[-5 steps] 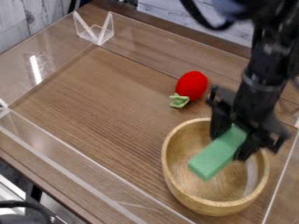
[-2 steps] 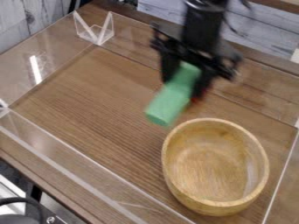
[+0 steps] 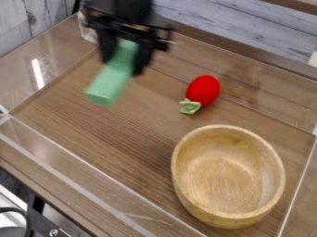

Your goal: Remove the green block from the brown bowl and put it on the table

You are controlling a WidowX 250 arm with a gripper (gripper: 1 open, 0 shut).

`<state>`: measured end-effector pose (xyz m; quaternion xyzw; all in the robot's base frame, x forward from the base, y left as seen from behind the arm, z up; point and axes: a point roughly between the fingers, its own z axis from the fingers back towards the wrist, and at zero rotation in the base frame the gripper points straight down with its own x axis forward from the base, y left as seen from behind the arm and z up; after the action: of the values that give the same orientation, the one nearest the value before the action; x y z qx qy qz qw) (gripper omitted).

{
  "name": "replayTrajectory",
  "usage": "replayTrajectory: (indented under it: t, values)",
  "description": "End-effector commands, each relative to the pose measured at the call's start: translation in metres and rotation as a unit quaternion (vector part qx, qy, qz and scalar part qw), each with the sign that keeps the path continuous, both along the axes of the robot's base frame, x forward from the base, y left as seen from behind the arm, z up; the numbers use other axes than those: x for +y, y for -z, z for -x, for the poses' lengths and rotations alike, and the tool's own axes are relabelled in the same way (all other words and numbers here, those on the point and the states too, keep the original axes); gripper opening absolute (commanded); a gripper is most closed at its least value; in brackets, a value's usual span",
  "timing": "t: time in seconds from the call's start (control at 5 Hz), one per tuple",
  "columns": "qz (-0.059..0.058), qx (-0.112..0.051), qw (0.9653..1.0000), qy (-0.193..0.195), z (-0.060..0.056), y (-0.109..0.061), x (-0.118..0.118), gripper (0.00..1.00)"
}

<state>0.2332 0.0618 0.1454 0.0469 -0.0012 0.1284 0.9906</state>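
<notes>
My gripper should next lower the green block [image 3: 113, 73], which hangs over open wooden table, clear of the strawberry and bowl, until the block's end touches the wood [image 3: 96, 118].
The green block [image 3: 114, 79] hangs in the air over the left part of the wooden table [image 3: 111, 139], tilted with its lower end toward the left. My gripper [image 3: 129, 53] is shut on the block's upper end, black fingers on either side, pointing down. The brown bowl [image 3: 231, 177] stands at the front right, well away from the gripper, with nothing visible inside it.
A red strawberry toy [image 3: 202, 91] with a green stalk lies between the gripper and the bowl. Clear acrylic walls [image 3: 50, 51] run around the table's edges, with a small clear stand [image 3: 99, 31] at the back left.
The gripper lifted the green block out of the bowl and carried it up and leftward across the table, past the strawberry. The bowl now stands without the block.
</notes>
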Motion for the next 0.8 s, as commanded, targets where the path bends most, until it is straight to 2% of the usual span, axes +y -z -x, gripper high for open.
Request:
replayTrajectory:
  t: [0.0,0.2,0.6]
  values:
    - [-0.010,-0.020,0.9997,0.004,0.001,-0.004,0.013,0.00]
    - [-0.011,-0.019,0.9997,0.008,-0.004,0.009,0.014,0.00]
    - [-0.016,-0.019,0.9996,0.011,-0.018,0.016,0.050,0.00]
